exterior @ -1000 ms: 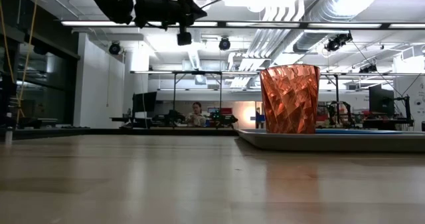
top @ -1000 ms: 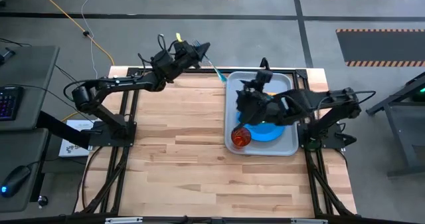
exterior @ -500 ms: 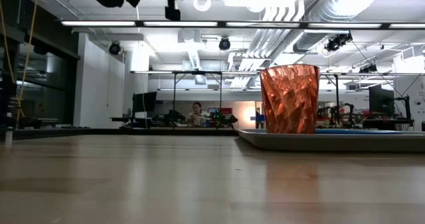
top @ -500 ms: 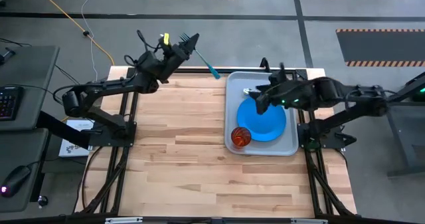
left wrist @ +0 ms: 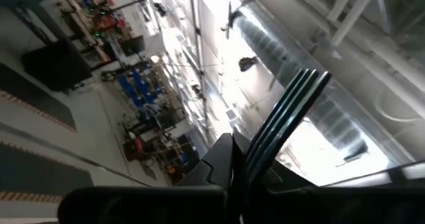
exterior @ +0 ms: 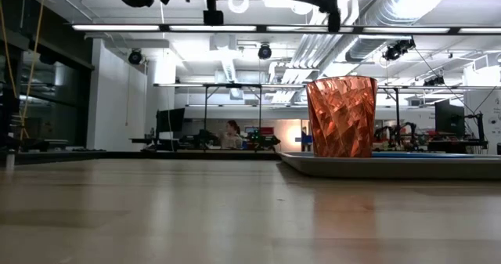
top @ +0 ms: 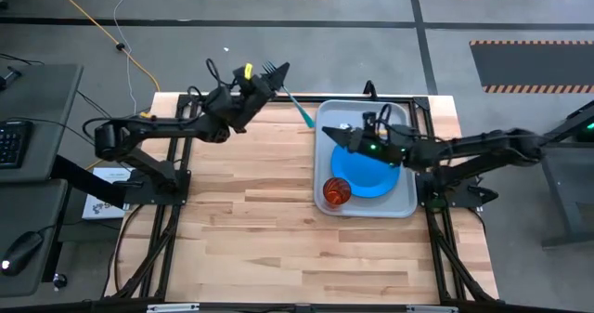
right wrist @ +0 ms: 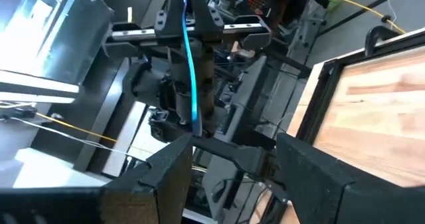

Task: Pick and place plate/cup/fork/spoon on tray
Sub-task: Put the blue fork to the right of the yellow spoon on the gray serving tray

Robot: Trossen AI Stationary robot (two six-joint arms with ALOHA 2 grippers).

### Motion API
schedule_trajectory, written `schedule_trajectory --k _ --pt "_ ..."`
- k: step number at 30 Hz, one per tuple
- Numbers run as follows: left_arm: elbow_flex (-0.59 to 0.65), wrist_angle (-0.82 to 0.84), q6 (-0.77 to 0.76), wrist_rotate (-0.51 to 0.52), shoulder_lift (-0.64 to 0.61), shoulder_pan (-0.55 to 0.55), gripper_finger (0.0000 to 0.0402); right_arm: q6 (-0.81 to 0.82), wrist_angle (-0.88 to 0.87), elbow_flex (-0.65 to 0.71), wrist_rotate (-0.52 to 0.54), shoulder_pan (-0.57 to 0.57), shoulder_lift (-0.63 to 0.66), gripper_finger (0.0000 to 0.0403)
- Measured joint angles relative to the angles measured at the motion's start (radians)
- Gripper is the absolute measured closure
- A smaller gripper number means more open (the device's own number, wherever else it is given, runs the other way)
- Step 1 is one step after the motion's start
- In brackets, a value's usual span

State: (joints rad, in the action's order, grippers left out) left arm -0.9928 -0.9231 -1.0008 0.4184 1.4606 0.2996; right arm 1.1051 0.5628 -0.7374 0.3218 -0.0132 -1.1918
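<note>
I should close my right gripper on the fork's handle and carry the fork over, since my left gripper holds the fork's head short of the grey tray.
My left gripper is high above the table's far edge, shut on the fork. The fork's teal handle slants toward the tray's far left corner. Its head sticks out past my fingers. My right gripper is open and empty. It is above the far left part of the grey tray and faces the fork, which shows in the right wrist view. The blue plate lies in the tray. The red-orange cup stands upright at the tray's near left. The spoon does not show plainly. My left gripper pinches the fork between its two fingers, just behind the head. The tines stick out on the far side and the handle runs out toward the tray. The fork is lifted clear of the table and tilted.
The bare wooden tabletop stretches left of and in front of the tray. In the low view the cup stands on the tray's rim side. A person sits far off in the room behind.
My right gripper has left the plate and gone toward the table's left, over the tray's far left part and toward the fork. It now shows at the top of the low view. My left gripper has shifted slightly at the far edge, and the fork has turned with it.
</note>
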Motion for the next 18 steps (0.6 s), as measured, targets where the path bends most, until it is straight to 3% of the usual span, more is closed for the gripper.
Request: schedule_trajectory --k 5,13,18 --pt "0.001 0.011 0.011 0.016 0.001 -0.002 0.0401 -0.006 0.126 -0.039 -0.005 0.002 -0.097 0.0194" --pt "0.001 0.022 0.027 0.013 0.001 -0.007 0.0401 -0.040 0.120 -0.131 -0.009 0.000 -0.160 0.0195" --pt "0.001 0.036 0.027 0.010 0.001 -0.007 0.0401 -0.079 0.111 -0.153 0.003 0.000 -0.161 0.0217"
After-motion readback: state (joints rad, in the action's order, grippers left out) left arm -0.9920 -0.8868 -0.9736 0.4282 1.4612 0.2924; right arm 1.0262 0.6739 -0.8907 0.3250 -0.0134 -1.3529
